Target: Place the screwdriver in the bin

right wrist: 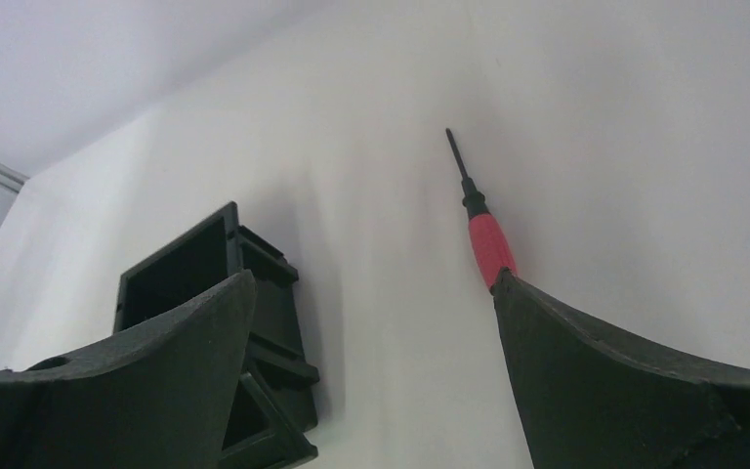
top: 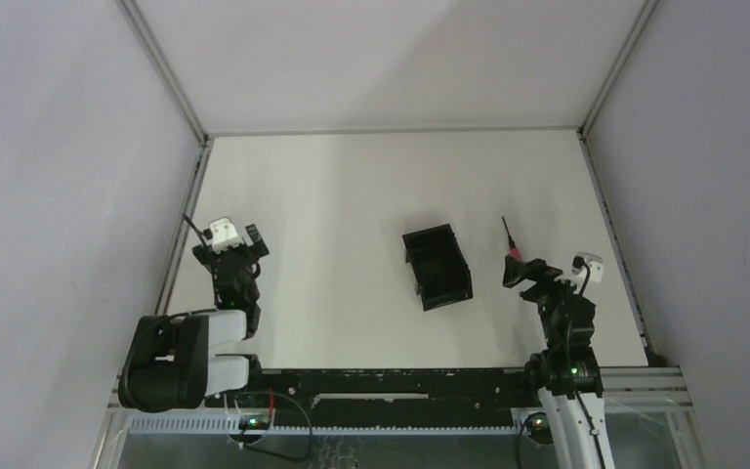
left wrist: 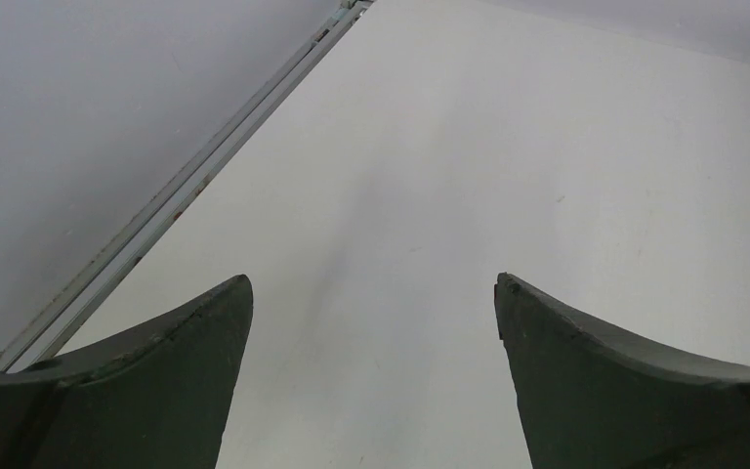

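I expect the slim screwdriver (top: 511, 240) to lie flat within the bin's sides when I put it in, because the black bin's open inside (top: 438, 267) looks long beside it.
The screwdriver (top: 511, 240) lies on the white table right of centre, thin black shaft pointing away, red-pink handle nearest my right arm. In the right wrist view the screwdriver (right wrist: 479, 220) runs up from my right finger's tip, which hides the handle's end. The black bin (top: 437, 266) stands open-topped left of it; in the right wrist view the bin (right wrist: 217, 283) sits partly behind my left finger. My right gripper (top: 521, 274) is open and empty, just short of the handle. My left gripper (top: 237, 257) is open and empty at the table's left, over bare table (left wrist: 371, 293).
White walls enclose the table on three sides. A metal rail (left wrist: 186, 191) runs along the left edge beside my left gripper. Another rail (top: 613, 244) runs along the right edge, close to my right arm.
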Tool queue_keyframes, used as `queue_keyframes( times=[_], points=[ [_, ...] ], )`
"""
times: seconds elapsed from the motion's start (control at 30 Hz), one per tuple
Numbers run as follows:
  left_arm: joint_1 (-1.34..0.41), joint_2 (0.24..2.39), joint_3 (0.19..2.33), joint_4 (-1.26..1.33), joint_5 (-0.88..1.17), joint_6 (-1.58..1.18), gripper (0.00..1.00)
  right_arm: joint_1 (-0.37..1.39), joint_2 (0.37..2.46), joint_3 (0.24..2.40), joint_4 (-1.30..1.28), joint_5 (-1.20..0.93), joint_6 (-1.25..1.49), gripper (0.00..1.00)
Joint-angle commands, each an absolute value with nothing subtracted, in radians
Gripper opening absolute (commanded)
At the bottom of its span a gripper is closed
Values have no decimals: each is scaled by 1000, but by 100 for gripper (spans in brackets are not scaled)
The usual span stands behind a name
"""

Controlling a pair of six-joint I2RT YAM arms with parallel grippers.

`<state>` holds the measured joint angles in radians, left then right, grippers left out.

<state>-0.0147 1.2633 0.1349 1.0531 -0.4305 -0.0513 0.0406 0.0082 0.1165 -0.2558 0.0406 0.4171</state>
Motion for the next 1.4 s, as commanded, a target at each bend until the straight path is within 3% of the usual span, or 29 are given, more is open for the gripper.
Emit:
queue_keyframes(
  times=[0.0, 0.17, 0.5, 0.87, 1.1, 1.17, 1.23, 1.37],
  points=[
    [-20, 1266, 182, 1092, -416, -35, 98, 37, 51, 229, -225, 33, 389, 100],
    [-20, 1266, 181, 1092, -416, -35, 98, 37, 309, 422, -164, -45, 308, 98],
    [-20, 1266, 182, 1092, -416, -34, 98, 42, 1252, 1078, -667, 20, 155, 89],
    [-20, 1266, 181, 1092, -416, -35, 98, 16, 1708, 1183, -707, 78, 107, 76],
    [-20, 1267, 182, 1092, -416, -35, 98, 8, 1833, 1184, -680, 82, 77, 52],
    [-20, 1266, 181, 1092, -416, -34, 98, -5, 1843, 1184, -680, 85, 63, 34],
    [-20, 1266, 182, 1092, -416, -35, 98, -18, 1844, 1199, -704, 96, 52, 1],
    [-20, 1266, 181, 1092, -416, -35, 98, -3, 1769, 1270, -808, 157, 43, 0]
  ],
)
